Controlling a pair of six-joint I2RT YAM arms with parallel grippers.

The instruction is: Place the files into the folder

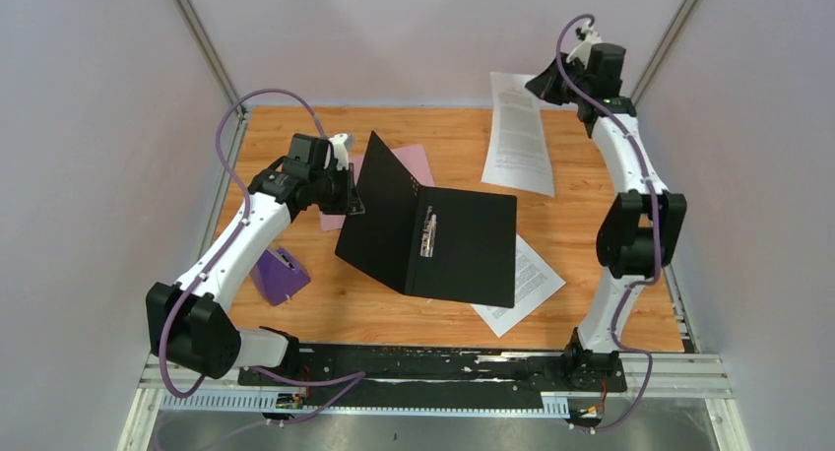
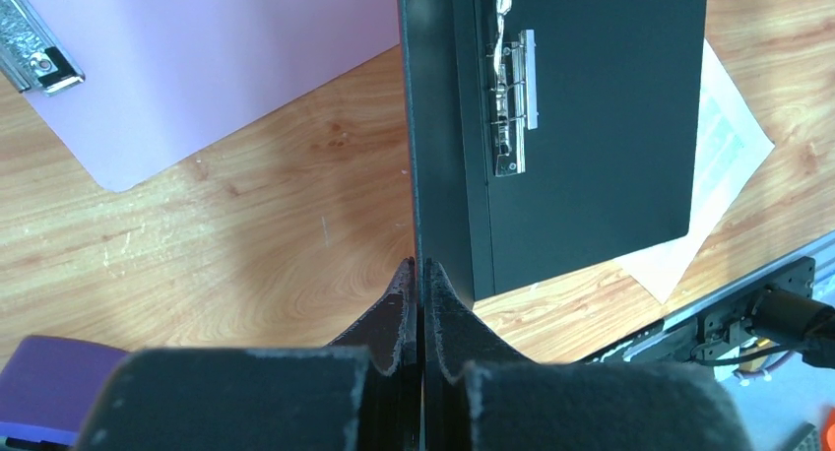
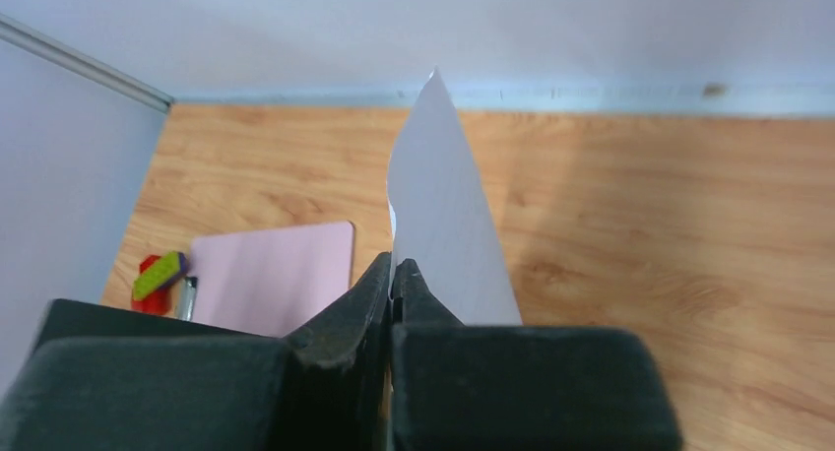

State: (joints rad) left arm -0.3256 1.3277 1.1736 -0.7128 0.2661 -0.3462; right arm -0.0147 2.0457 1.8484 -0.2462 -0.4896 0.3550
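Observation:
The white sheet (image 1: pixel 520 141) hangs past the folder's far corner, so the robot's right gripper should bring it back toward its base and set it down on the flat half (image 1: pixel 475 246) next to the metal clip.
The black folder (image 1: pixel 463 244) lies open mid-table, its metal clip (image 1: pixel 429 234) on the flat half. My left gripper (image 1: pixel 347 183) is shut on the raised cover (image 1: pixel 384 200) and holds it tilted up; the left wrist view shows the cover's edge (image 2: pixel 414 126) between the jaws. One printed white sheet (image 1: pixel 517 131) hangs lifted at the back right, held by its corner in my shut right gripper (image 1: pixel 551 82); the right wrist view shows it (image 3: pixel 443 234) edge-on between the jaws. The second sheet (image 1: pixel 532 284) lies on the table, partly under the folder.
A pink clipboard (image 1: pixel 414 161) lies behind the folder on the left. A purple object (image 1: pixel 278 274) sits by the left arm. Small coloured items (image 3: pixel 158 279) show at the far left in the right wrist view. Walls close off the back and both sides.

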